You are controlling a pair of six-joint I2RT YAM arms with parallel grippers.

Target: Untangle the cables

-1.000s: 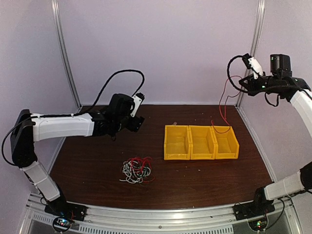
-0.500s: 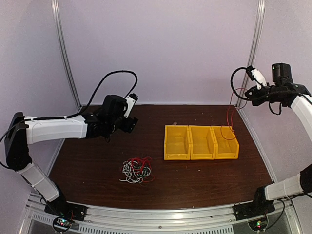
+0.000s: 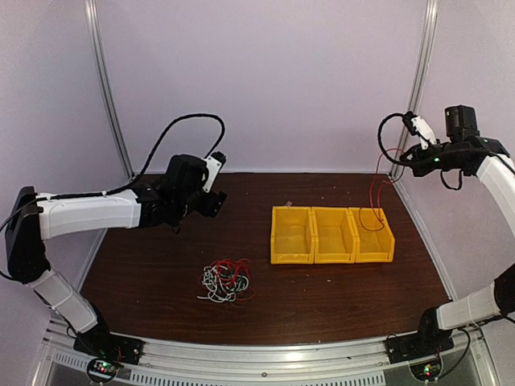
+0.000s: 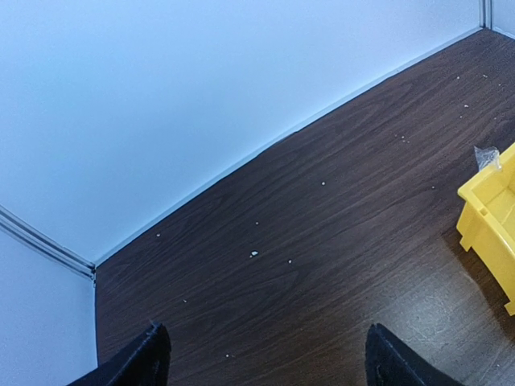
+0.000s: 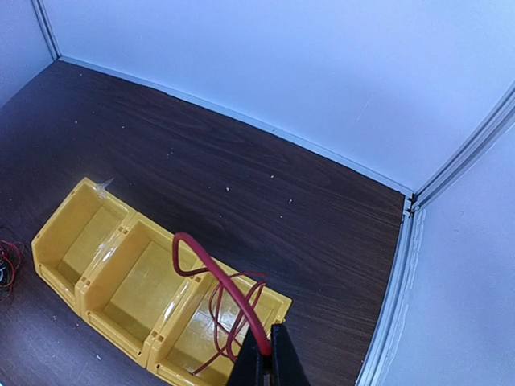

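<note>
Next, my right gripper lowers the red cable's upper end (image 3: pixel 389 151) inside before opening, since that end is high above the yellow bin (image 3: pixel 374 243) holding the cable's lower loops.
The cables lie as a tangled red, white and black bundle (image 3: pixel 225 280) on the brown table, in front of the left arm; its edge shows in the right wrist view (image 5: pixel 6 265). One red cable (image 3: pixel 372 197) (image 5: pixel 211 269) hangs from my right gripper (image 3: pixel 402 163) (image 5: pixel 268 354), which is shut on its upper end high above the table's right side. The cable's lower loops rest inside the rightmost yellow bin (image 3: pixel 374 235) (image 5: pixel 265 299). My left gripper (image 3: pixel 221 205) (image 4: pixel 269 358) hovers open over bare table behind the bundle, with nothing between its fingers.
Three yellow bins stand in a row right of centre: left (image 3: pixel 292 235), middle (image 3: pixel 334 235) and the rightmost one. A corner of the left bin (image 4: pixel 491 217) shows in the left wrist view. Walls and metal posts (image 3: pixel 418 80) close the back and sides.
My right gripper has come down and shifted slightly, and the red cable has settled deeper into the rightmost bin. The left arm has pulled back a little to the left.
</note>
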